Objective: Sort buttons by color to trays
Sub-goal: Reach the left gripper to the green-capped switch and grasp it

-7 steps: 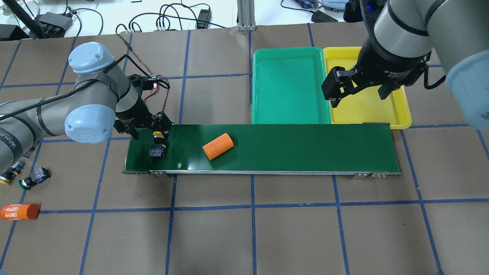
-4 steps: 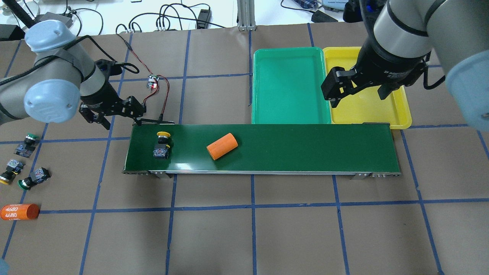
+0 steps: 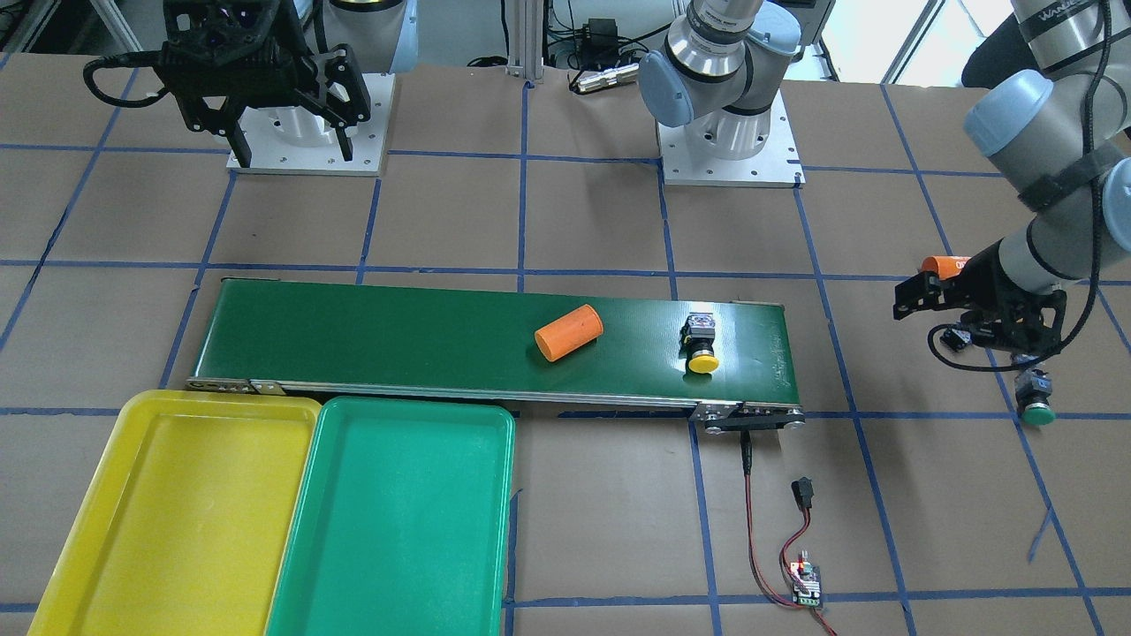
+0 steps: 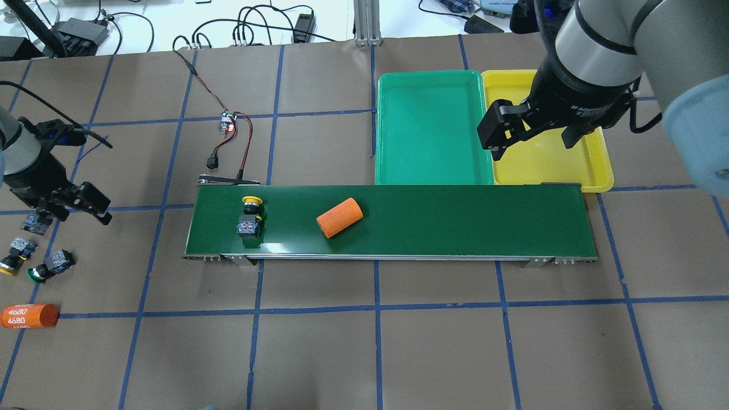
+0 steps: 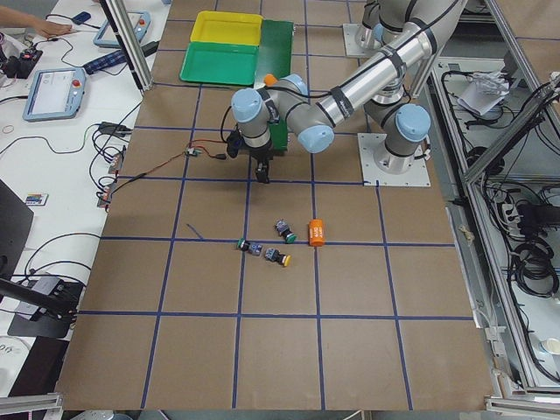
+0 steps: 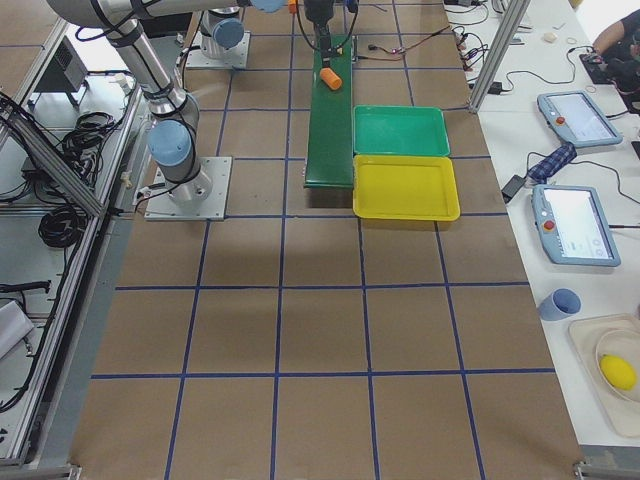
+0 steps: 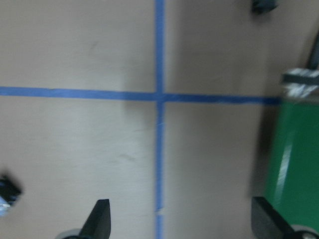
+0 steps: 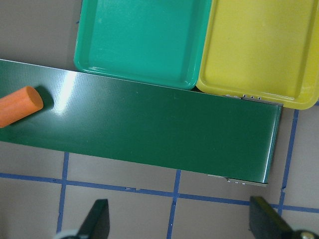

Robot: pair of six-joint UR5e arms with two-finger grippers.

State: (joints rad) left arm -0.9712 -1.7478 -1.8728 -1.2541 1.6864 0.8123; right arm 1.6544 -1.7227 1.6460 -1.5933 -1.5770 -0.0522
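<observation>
I expect the conveyor belt (image 3: 482,341) to carry the green-capped button along when I set it there, since wires from the small board (image 3: 747,509) run to the belt.
A yellow-capped button (image 4: 249,217) lies on the dark green conveyor belt (image 4: 455,222), near its left end; it also shows in the front view (image 3: 701,344). My left gripper (image 4: 74,208) is open and empty, off the belt, above a green-capped button (image 3: 1034,397) on the table. A yellow-capped button (image 4: 14,254) and a second green-capped button (image 4: 49,265) lie near it. My right gripper (image 4: 532,136) is open and empty, hovering high above the right half of the belt. Both trays show no buttons.
An orange cylinder (image 4: 339,217) lies on the belt right of the yellow button. Another orange cylinder marked 4680 (image 4: 28,315) lies at the table's left front. Red and black wires with a small board (image 4: 229,125) lie behind the belt's left end.
My left gripper has let go of the yellow button on the belt and swung left to the loose buttons. The yellow button and orange cylinder have drifted right. The right arm stayed put.
</observation>
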